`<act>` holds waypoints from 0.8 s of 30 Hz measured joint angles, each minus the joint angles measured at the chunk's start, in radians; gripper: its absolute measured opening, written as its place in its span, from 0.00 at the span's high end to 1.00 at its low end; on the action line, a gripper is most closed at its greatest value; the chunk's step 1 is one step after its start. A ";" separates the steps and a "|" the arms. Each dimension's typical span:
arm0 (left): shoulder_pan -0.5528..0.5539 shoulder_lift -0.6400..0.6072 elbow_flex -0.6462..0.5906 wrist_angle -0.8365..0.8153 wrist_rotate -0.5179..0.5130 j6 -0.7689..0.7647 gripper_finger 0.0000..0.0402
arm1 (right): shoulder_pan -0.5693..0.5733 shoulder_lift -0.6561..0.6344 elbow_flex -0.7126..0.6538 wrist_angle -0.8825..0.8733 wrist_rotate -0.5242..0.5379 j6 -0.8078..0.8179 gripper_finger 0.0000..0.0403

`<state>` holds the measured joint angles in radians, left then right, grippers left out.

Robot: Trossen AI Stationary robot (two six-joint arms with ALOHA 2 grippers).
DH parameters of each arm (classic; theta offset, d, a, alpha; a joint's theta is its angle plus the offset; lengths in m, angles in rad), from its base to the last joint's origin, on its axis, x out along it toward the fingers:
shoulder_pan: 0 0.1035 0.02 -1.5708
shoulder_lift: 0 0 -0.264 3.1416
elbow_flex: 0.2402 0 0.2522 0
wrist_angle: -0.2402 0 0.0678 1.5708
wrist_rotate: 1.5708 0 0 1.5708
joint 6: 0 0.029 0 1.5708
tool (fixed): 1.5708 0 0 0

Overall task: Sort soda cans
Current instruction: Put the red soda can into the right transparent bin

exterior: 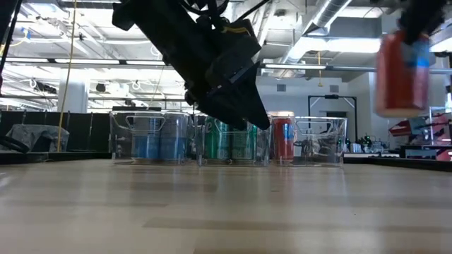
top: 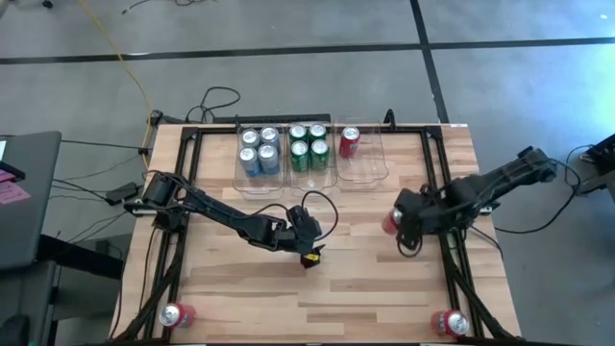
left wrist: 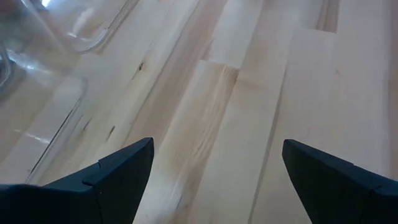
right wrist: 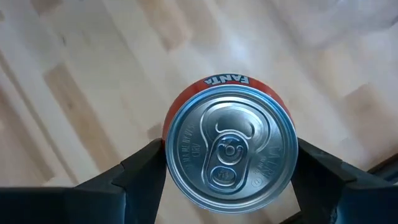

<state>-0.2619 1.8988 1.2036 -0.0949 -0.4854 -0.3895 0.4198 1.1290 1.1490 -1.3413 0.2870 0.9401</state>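
The held red can (exterior: 401,79) is upright and a free spot (top: 369,146) is next to the bin's red can, so my right gripper goes on there and lowers the held can before it lets go.
My right gripper (top: 393,224) hangs over the table's right side, shut on a red soda can (right wrist: 231,148) whose silver top faces the wrist camera. In the low view the red soda can (exterior: 401,69) floats well above the table. My left gripper (top: 309,250) hovers open over the table's middle, with only bare wood between its fingers (left wrist: 118,174). At the far edge, several blue cans (top: 258,151) and several green cans (top: 307,146) stand upright in clear bins. One red can (top: 349,142) stands in the right bin. My right gripper pinches the red can between its two fingers (right wrist: 140,171), one on each opposite side of the wall just under the top rim (right wrist: 168,149). The fingers come from above, pointing steeply down. The can stands upright in the hold, lifted clear of the table.
Three clear bins (top: 363,171) sit side by side at the far middle. Two more red cans stand at the near edge, one at the left corner (top: 178,314) and one at the right corner (top: 452,324). Bare wood spreads between the bins and the near edge.
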 joint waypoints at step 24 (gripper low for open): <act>0.003 -0.002 -0.093 0.054 -0.024 -0.081 0.12 | -1.042 0.145 0.162 0.286 -0.110 -0.835 0.27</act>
<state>-0.2584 1.8973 1.1107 -0.0413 -0.5095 -0.4707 -0.6222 1.2736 1.3112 -1.0550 0.1768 0.1048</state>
